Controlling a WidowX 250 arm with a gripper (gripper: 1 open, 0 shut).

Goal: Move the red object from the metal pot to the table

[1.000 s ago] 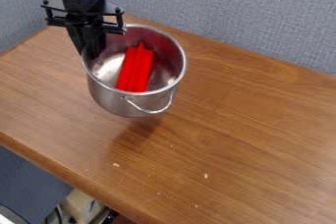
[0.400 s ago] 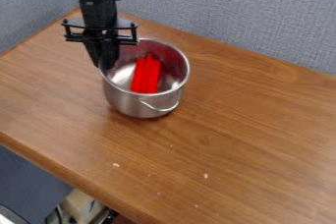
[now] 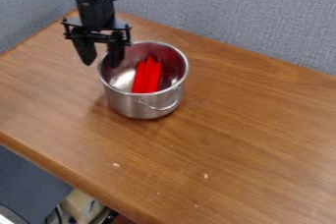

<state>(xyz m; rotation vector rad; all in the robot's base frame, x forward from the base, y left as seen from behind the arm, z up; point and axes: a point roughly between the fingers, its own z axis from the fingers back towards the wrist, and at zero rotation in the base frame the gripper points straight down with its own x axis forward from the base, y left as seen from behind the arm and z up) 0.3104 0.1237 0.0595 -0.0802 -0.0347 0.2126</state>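
I should next shift the pot across the table by its rim, before I move over the red object inside the pot (image 3: 148, 76), because my gripper's fingers are on both sides of the metal pot's rim (image 3: 104, 62), apart from the red object.
The red object (image 3: 148, 74) lies slanted inside the metal pot (image 3: 128, 102), which stands on the table (image 3: 250, 120) left of the middle. My gripper (image 3: 98, 57) points straight down at the pot's far-left rim. Its two dark fingers (image 3: 83, 53) are spread apart, one outside the rim and one over the pot's inner edge. It is open and holds nothing. The red object rests apart from the fingers, to their right.
A grey-blue wall runs behind the table. The table's rounded front edge (image 3: 66, 169) falls away at the lower left, with dark floor clutter below. Bare wood stretches to the right of and in front of the pot.
The pot and gripper came down and shifted right together, and the pot now rests on the wood. The fingers, shut before, have spread apart at the rim.
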